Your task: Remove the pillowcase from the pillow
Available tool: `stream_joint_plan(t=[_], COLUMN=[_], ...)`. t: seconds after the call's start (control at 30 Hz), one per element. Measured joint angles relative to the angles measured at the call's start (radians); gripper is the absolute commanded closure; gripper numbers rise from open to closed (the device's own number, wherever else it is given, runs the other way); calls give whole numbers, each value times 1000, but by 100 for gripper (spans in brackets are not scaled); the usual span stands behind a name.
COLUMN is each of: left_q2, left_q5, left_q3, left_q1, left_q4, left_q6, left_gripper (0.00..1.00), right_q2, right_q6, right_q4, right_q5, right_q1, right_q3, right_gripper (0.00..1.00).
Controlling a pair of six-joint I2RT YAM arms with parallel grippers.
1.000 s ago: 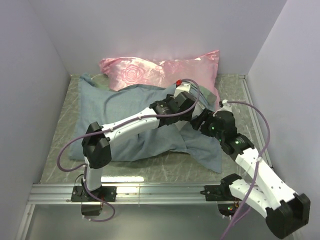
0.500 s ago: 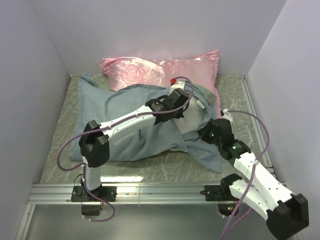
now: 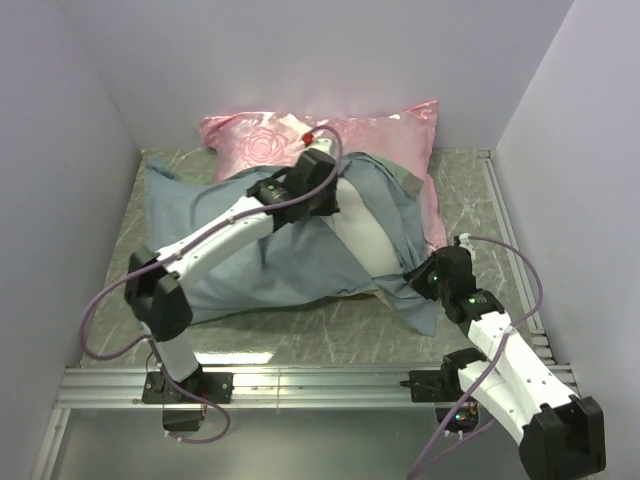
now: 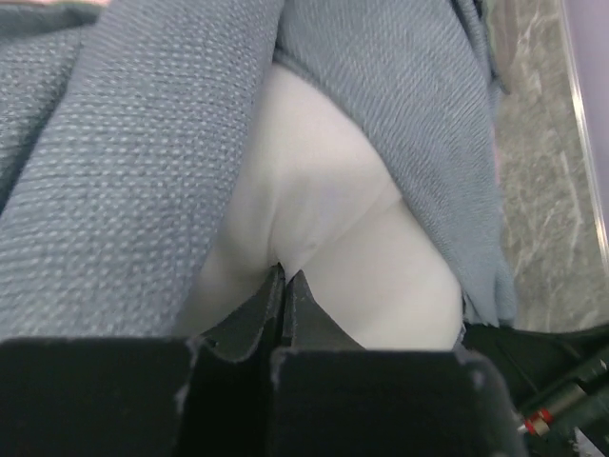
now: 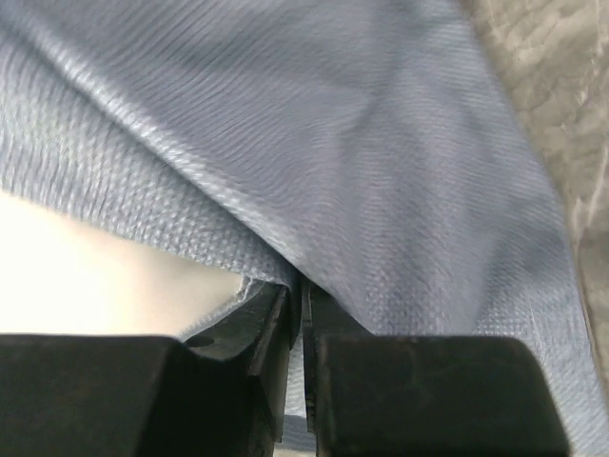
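I should hold the pillowcase edge with my right gripper while my left gripper pulls the pillow toward the bar [image 3: 290, 376], because the white pillow [image 3: 368, 238] bulges only partway out of the pillowcase's opening.
The grey-blue pillowcase [image 3: 260, 265] lies across the middle of the table, its open end turned to the right. Out of that opening bulges the white pillow [image 3: 368, 238]. My left gripper [image 3: 338, 203] is at the opening, shut on a pinch of the white pillow [image 4: 362, 238], with pillowcase cloth [image 4: 124, 171] on both sides of it. My right gripper [image 3: 413, 278] is at the near right corner of the cover. It is shut on the pillowcase edge [image 5: 381, 143], with the pillow [image 5: 86, 257] showing to its left.
A shiny pink rose-patterned pillow [image 3: 290, 135] leans against the back wall, just behind the left wrist. Walls close in the left, right and rear. Marbled tabletop [image 3: 330, 340] shows in front of the cover, and a metal rail [image 3: 300, 385] runs along the near edge.
Both grippers have shut, the left on the pillow, the right on the pillowcase. The left arm pulled back and left, the right drew toward the near right, and more white pillow shows.
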Motion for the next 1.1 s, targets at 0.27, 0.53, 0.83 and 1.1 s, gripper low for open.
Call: stream_joint_plan(t=[0.27,0.53,0.83,1.1], left_q2=[-214,-284,-233,-103], left_q5=[39,72,32,-218], left_q3=[-198,-273,-214,-109], left_q1=[47,64,13,-240], left_q4=[21,28,-28,-55], left_q6=[0,7,95,107], left_gripper=[100,100,50,23], right_q2=[232,441,497,488], right_q6=[36,11,-2,28], right_q4=[145,286,454,539], right_q5=[-71,-173,-210,-207], right_q1=[-38,-44,28,55], right_q3=[16,43,5,-32], right_gripper=[75,55,54,67])
